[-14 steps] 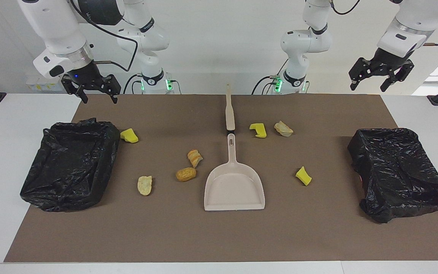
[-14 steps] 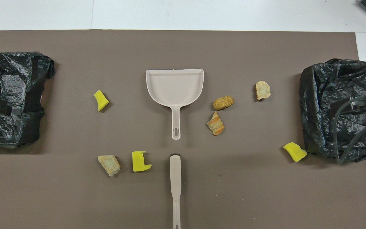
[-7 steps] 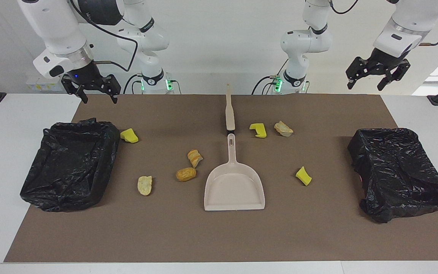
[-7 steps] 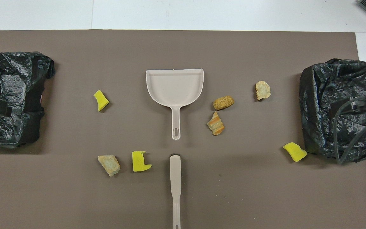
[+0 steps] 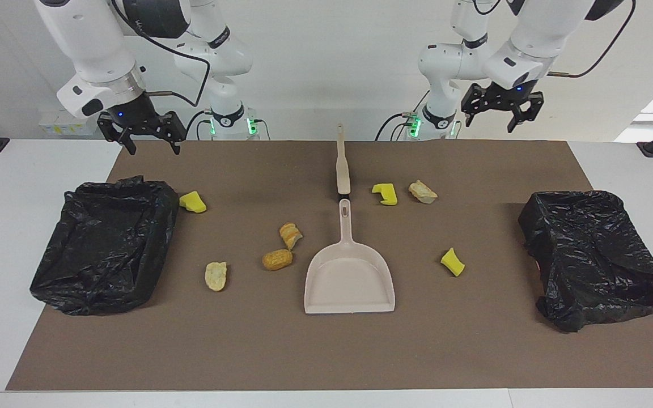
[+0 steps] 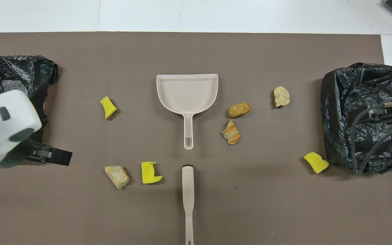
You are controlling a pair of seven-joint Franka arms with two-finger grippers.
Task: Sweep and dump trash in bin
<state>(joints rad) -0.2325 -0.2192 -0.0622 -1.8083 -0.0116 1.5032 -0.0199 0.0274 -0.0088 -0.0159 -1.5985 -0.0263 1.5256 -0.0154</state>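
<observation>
The brush [image 6: 188,188] is lying away from the trash, so the robot's left gripper should carry on heading for the brush's narrow handle [image 6: 189,224] until its open fingers close around it.
Several pieces of trash lie scattered on the brown mat [image 5: 326,351]: yellow sponge chunks [image 5: 193,202] [image 6: 150,172] and bread-like lumps [image 5: 276,259] [image 6: 281,96]. A beige dustpan [image 5: 349,277] [image 6: 187,92] lies mid-mat, its handle pointing at the beige brush [image 5: 342,164] [image 6: 188,190]. Black-bagged bins [image 5: 156,226] [image 5: 593,255] stand at each end. My right gripper [image 5: 152,148] hangs open and empty above the mat's corner by its bin. My left gripper [image 5: 490,123] [image 6: 51,157] hangs open and empty, high over the mat between the brush and the other bin.
White tabletop [image 5: 20,170] borders the mat on three sides. The right arm's cable [image 6: 369,136] crosses over its bin in the overhead view.
The left arm has swung in from its end of the table toward the middle. The right gripper has shifted slightly toward the middle. Nothing on the mat has moved.
</observation>
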